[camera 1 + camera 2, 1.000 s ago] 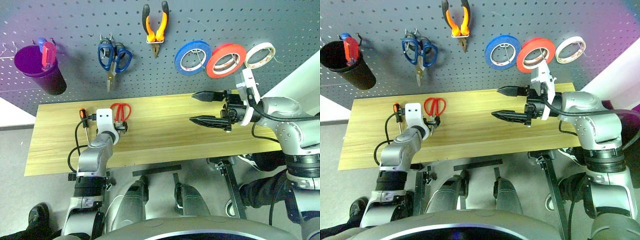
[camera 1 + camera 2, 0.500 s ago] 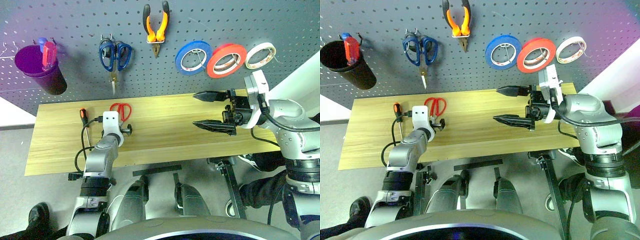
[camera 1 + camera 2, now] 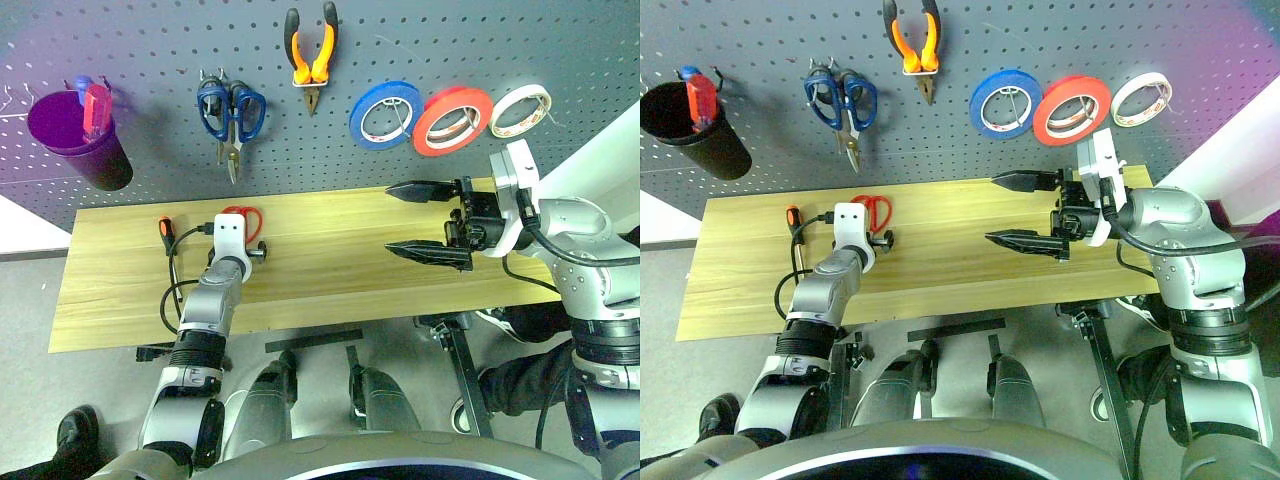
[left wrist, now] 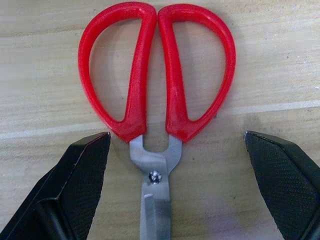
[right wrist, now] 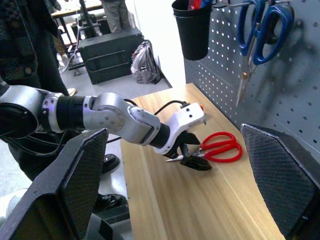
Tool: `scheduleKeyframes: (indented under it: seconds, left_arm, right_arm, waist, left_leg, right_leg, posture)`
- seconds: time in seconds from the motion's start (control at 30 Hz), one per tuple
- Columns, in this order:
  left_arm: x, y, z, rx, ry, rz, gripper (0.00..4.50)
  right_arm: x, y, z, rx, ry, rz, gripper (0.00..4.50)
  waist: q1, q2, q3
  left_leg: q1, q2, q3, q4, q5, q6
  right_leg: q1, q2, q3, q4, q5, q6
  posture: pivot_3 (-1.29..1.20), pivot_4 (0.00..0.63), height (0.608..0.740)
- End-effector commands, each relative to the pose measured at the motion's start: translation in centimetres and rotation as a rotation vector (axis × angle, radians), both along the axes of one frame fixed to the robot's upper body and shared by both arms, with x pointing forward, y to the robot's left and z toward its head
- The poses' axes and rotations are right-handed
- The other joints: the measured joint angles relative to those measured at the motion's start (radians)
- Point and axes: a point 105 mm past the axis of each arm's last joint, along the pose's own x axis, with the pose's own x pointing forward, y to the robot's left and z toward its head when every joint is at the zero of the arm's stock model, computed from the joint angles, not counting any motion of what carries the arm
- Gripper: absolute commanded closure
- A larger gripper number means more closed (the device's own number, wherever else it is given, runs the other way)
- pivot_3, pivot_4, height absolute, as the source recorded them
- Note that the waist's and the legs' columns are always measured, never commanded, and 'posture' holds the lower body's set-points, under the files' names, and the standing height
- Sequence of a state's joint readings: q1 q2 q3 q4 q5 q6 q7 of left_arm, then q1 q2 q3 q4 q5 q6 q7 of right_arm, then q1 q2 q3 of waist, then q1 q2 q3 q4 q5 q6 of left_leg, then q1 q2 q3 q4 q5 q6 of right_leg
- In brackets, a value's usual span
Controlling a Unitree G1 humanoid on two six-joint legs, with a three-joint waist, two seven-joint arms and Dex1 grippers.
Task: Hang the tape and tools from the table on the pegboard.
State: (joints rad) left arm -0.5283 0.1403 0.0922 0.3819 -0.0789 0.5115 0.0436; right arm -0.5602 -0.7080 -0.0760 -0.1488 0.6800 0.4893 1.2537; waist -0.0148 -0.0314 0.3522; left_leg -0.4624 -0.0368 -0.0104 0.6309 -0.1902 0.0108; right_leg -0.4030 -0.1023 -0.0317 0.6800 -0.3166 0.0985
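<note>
The scissors' handle loops meet point(image 4: 157, 16) and the scissors' blades are closed. The red-handled scissors point(image 4: 155, 159) will stay shut when I pick them up near their pivot.
Red-handled scissors point(image 4: 155, 75) lie flat on the table point(image 3: 320, 270), handles toward the pegboard point(image 3: 150, 40). My left gripper point(image 4: 176, 136) is open, one finger on each side of the scissors' pivot, just below the handles. A slim screwdriver point(image 3: 168, 240) lies to its left. My right gripper point(image 3: 390, 219) hangs open and empty above the table's right half, pointing left. The red-orange tape point(image 3: 420, 122) and the orange-handled pliers point(image 3: 311, 50) hang on the pegboard.
Blue-handled scissors point(image 3: 230, 110), a blue roll point(image 3: 358, 118) and a cream-white roll point(image 3: 500, 115) also hang on the pegboard. A black cup point(image 3: 80, 140) hangs at its far left. A person stands past the table's left end point(image 5: 20, 40).
My left gripper has moved down to the table and a little to the right and now straddles the red scissors. The right arm has hardly moved.
</note>
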Motion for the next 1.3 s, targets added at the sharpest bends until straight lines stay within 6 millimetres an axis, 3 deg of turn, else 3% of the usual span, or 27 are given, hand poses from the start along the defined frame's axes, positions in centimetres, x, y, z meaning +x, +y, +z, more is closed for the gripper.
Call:
scheduleKeyframes:
  seconds: [0.03,0.17,0.4,0.73,1.3]
  left_arm:
    - [0.0,0.0,-0.4,0.02,0.013,0.0,0.0]
    - [0.0,0.0,-0.3,-0.01,0.013,0.009,0.94]
    - [-0.2,0.7,-0.9,0.03,0.043,0.034,3.36]
    - [-0.6,0.6,-1.1,0.027,0.054,0.044,3.41]
    - [-2.9,-0.8,4.2,0.027,-0.233,-0.019,3.41]
  right_arm:
    - [-0.4,-0.1,0.7,-0.005,-0.057,-0.002,0.02]
    - [-0.3,0.0,0.6,-0.007,-0.056,-0.008,0.0]
    - [0.1,-0.2,0.6,-0.018,-0.063,-0.027,0.0]
    - [0.5,0.0,0.5,-0.017,-0.067,-0.03,0.0]
    - [0.8,0.1,0.2,-0.014,-0.061,-0.034,0.0]
  waist:
    - [0.0,0.0,0.0]
    - [0.0,0.0,0.0]
    - [-0.003,0.0,0.0]
    - [-0.001,0.0,0.001]
    - [0.001,0.0,0.006]
  left_leg:
    - [0.0,0.0,0.0,0.0,0.0,0.0]
    - [0.0,0.0,0.0,0.0,0.0,0.0]
    - [0.0,0.0,0.0,0.0,0.0,0.0]
    - [0.0,0.0,0.0,0.0,0.0,0.0]
    - [-0.002,0.0,0.0,-0.002,-0.003,0.005]
  right_leg:
    - [0.0,0.0,0.0,0.0,0.0,0.0]
    - [0.0,0.0,0.0,0.0,0.0,0.0]
    - [0.0,0.0,0.0,0.0,0.0,0.0]
    - [0.0,-0.001,0.0,0.0,0.0,0.0]
    - [0.004,-0.001,-0.001,-0.015,0.002,0.003]
  posture:
    - [-0.1,0.366,0.74]
    - [-0.1,0.367,0.74]
    - [-0.09,0.371,0.74]
    - [-0.08,0.376,0.74]
    - [-0.07,0.371,0.74]
